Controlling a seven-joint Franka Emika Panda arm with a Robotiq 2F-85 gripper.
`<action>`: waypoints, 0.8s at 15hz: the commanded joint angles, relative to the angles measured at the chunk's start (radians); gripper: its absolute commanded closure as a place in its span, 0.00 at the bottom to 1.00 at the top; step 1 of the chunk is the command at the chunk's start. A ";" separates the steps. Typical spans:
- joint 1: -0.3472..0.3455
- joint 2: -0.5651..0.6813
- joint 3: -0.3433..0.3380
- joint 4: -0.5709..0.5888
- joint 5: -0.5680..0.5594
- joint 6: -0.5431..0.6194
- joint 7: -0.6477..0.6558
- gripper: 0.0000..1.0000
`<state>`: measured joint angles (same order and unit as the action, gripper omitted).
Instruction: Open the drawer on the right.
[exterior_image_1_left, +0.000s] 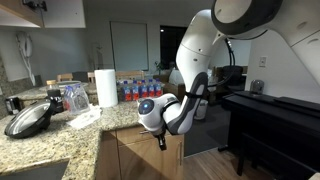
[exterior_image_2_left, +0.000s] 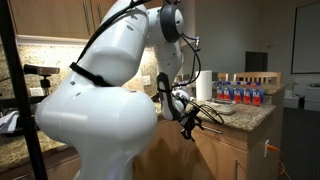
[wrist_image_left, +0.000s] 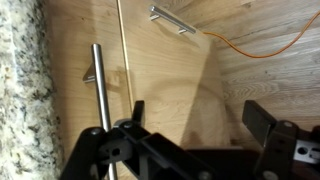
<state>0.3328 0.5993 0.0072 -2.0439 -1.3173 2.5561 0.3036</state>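
Observation:
The gripper's open fingers face the door panel and the drawer's silver bar handle (wrist_image_left: 101, 92) is outside them, so the robot should back away and turn toward the drawer front (wrist_image_left: 84, 32).
The drawer (wrist_image_left: 75, 120) has a light tan wood front just under the granite counter edge (wrist_image_left: 20, 100). It looks shut. Its long silver bar handle (wrist_image_left: 98, 95) runs up and down in the wrist view. My gripper (wrist_image_left: 198, 120) is open and empty. Its two black fingers hover in front of the taller wood door panel (wrist_image_left: 170, 70), just beside the drawer handle and not touching it. In both exterior views the gripper (exterior_image_1_left: 160, 138) (exterior_image_2_left: 190, 128) hangs by the cabinet front (exterior_image_1_left: 125, 150) below the counter edge.
A second, shorter silver handle (wrist_image_left: 172, 18) sits on the door panel. An orange cable (wrist_image_left: 262, 50) lies on the wood floor. On the counter stand a paper towel roll (exterior_image_1_left: 106, 87), bottles (exterior_image_1_left: 135, 90), a jar (exterior_image_1_left: 75, 97) and a pan (exterior_image_1_left: 30, 118). Dark furniture (exterior_image_1_left: 270, 115) stands opposite.

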 joint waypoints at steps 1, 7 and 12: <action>0.060 0.019 -0.051 0.014 -0.165 0.005 0.204 0.00; 0.052 0.101 0.056 -0.022 -0.537 -0.234 0.553 0.00; 0.050 0.191 0.139 -0.066 -0.772 -0.552 0.799 0.00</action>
<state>0.4035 0.7621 0.1036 -2.0803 -1.9571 2.1668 0.9702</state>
